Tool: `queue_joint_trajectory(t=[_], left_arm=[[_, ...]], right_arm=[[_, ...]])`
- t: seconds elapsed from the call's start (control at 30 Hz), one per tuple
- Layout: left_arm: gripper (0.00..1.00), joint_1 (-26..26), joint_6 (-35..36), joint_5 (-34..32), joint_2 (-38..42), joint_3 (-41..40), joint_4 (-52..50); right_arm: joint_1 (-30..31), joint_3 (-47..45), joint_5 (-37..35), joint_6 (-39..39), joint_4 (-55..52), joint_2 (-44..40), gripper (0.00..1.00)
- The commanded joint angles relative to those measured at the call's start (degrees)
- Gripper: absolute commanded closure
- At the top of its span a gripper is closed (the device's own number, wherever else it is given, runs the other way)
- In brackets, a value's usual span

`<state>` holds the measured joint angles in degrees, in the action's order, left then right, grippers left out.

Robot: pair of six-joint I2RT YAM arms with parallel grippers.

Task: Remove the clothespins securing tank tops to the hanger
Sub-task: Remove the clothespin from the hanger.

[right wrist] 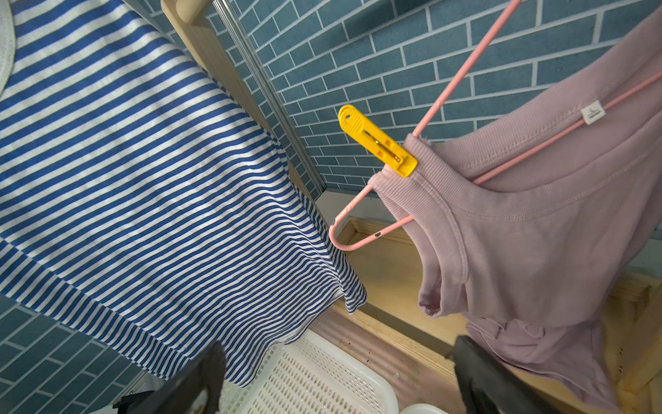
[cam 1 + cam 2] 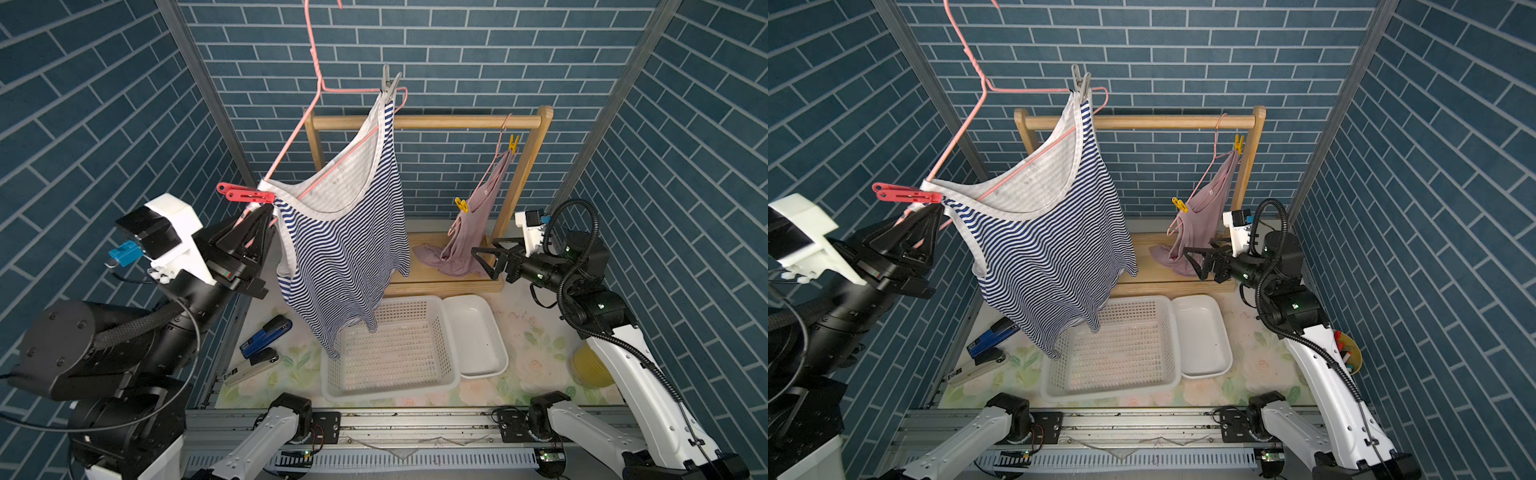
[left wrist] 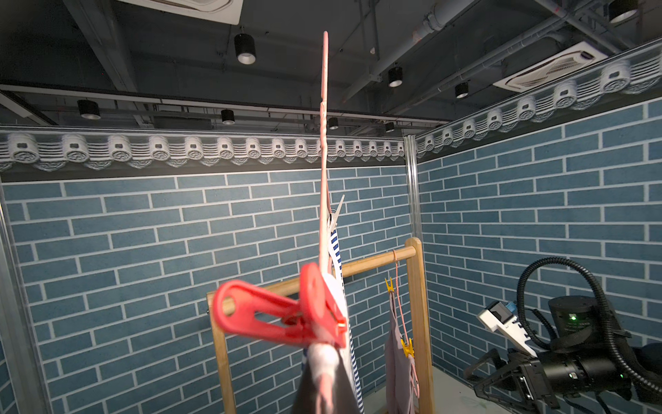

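My right gripper is far below the grey clothespin (image 2: 388, 81), so my left gripper should lower the hanger and bring its far corner (image 2: 403, 97) to where my right gripper can reach it.
My left gripper (image 2: 266, 212) (image 3: 324, 358) is shut on the lower corner of a pink wire hanger (image 3: 324, 179), held up clear of the rack. The striped tank top (image 2: 345, 249) (image 2: 1050, 249) hangs from it. A red clothespin (image 2: 245, 194) (image 3: 283, 315) grips the strap just above my fingers. A grey clothespin (image 2: 390, 81) (image 2: 1080, 80) holds the far strap. The pink tank top (image 2: 473, 232) (image 1: 537, 215) hangs on a second hanger (image 1: 450, 86) with two yellow clothespins (image 2: 514, 142) (image 2: 461, 204) (image 1: 378, 141). My right gripper (image 2: 482, 259) (image 1: 338, 376) stands open beside the pink top's hem, holding nothing.
A wooden rack (image 2: 424, 121) stands at the back. In front of it lie a white perforated basket (image 2: 390, 353) and a white tray (image 2: 478, 336). A blue stapler (image 2: 266, 334) and a white one (image 2: 253, 365) lie at the left. A yellow container (image 2: 590, 365) sits at the right.
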<state>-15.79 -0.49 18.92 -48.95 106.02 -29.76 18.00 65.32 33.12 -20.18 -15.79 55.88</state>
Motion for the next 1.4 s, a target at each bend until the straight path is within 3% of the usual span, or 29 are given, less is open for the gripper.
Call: queue_joint_trajectory(t=[0.0, 0.23, 0.5, 0.73, 0.97, 1.37], left_arm=[[1.0, -0.2, -3.22, 1.79, 1.34, 0.79, 2.0], [1.0, -0.2, -7.5, 3.4, 4.94, -5.53, 5.23], [1.0, -0.16, -3.59, 2.45, 7.41, -8.44, 2.56], [1.0, -0.2, -3.36, 3.97, 8.5, -8.8, -0.22], [1.0, -0.2, -2.87, 8.89, 12.04, -11.23, -0.1], [1.0, -0.2, 1.4, 11.15, 16.07, -17.02, -2.16]], right_arm=[[0.28, 0.4, -0.35, -1.84, 1.58, -2.38, 0.01], [0.28, -1.33, 0.22, 0.65, -1.47, -5.68, 0.01], [0.29, -0.73, -0.35, 4.45, -4.78, -6.3, 0.01], [0.28, -1.22, -0.58, 1.19, 0.29, -2.67, 0.01], [1.12, -0.79, 5.32, -3.26, 5.6, 0.97, 0.01], [3.62, 1.42, 2.01, -2.05, 4.77, 0.74, 0.01]])
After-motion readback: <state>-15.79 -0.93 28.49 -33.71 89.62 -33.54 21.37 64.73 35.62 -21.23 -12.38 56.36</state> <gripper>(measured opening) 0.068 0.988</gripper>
